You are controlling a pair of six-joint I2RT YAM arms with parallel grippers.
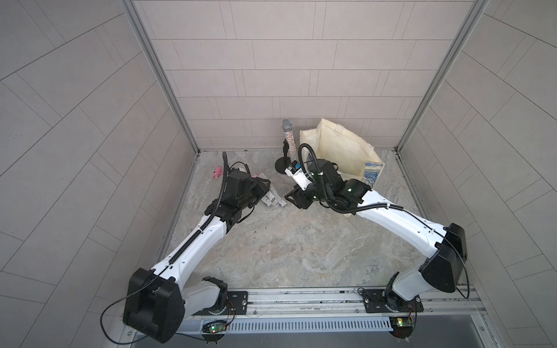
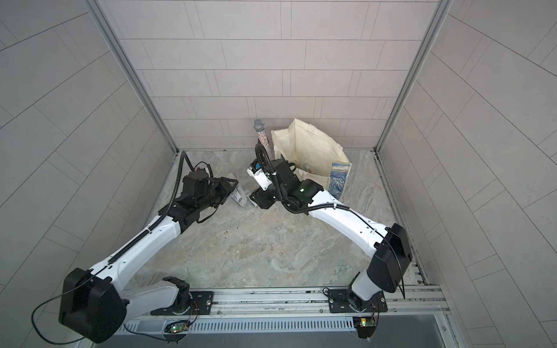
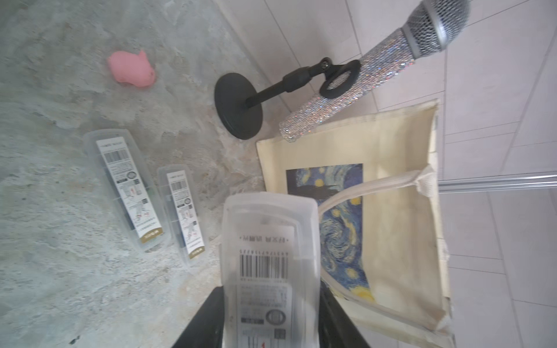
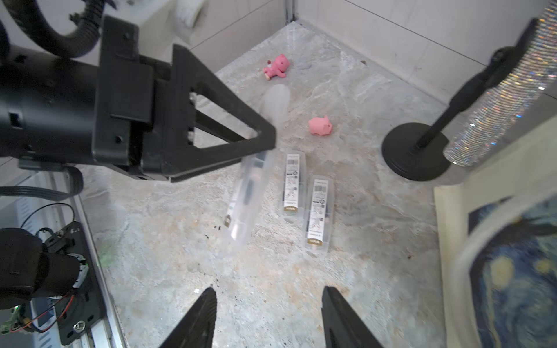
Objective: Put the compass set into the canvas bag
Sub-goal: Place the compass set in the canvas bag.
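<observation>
Next, my right gripper takes over the held compass set [image 4: 249, 191] first, because the canvas bag [image 1: 342, 143] stands on my right gripper's side, far away from my left gripper.
My left gripper [image 3: 271, 296] is shut on a compass set [image 3: 268, 271], a clear plastic case with a white barcode label, held off the table. In the right wrist view the held case [image 4: 250, 192] hangs tilted from the left gripper [image 4: 266, 141]. Two more compass sets [image 3: 129, 192] [image 3: 185, 214] lie side by side on the table beneath. The cream canvas bag [image 1: 340, 150] [image 2: 310, 150] with its starry print [image 3: 343, 241] stands open at the back right. My right gripper [image 4: 269, 290] is open and empty above bare table, between the lying cases and the bag [image 4: 497, 256].
A glittery microphone [image 1: 286, 132] on a black round-base stand [image 3: 238, 105] stands just left of the bag by the back wall. Two pink toys [image 4: 320, 125] [image 4: 277, 67] lie at the back left. Tiled walls close in three sides.
</observation>
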